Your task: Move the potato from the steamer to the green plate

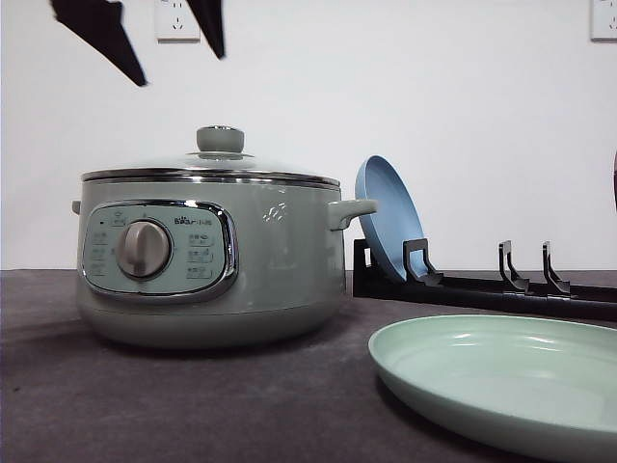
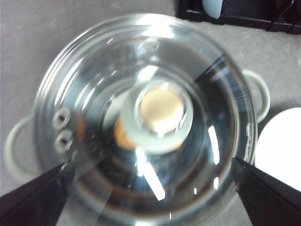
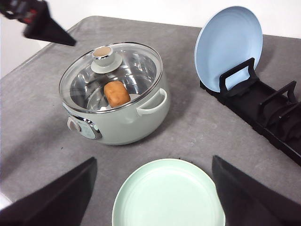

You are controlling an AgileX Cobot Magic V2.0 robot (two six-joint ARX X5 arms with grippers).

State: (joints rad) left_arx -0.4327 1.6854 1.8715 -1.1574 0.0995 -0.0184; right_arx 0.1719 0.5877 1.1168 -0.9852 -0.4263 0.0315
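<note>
The glass lid (image 1: 178,164) should come straight off and hang level when I lift its knob, because its plain round rim (image 1: 212,177) only sits on the steamer.
The steamer (image 1: 212,265) stands on the left of the table with its glass lid (image 1: 220,159) on. Through the lid I see the orange-brown potato (image 3: 116,93) lying inside, and its blurred orange patch beside the knob (image 2: 160,115). My left gripper (image 1: 181,69) hangs open well above the lid knob, its black fingers (image 2: 33,202) spread on either side of the lid. The green plate (image 1: 501,381) lies flat in front and to the right of the steamer. My right gripper (image 3: 153,160) is open and high above the green plate (image 3: 169,195), holding nothing.
A blue plate (image 1: 386,217) stands upright in a black dish rack (image 1: 501,289) behind the green plate, to the right of the steamer. The rack's next slots hold nothing, but the edge of a dark red plate shows farther right. The tabletop (image 1: 193,405) is dark grey.
</note>
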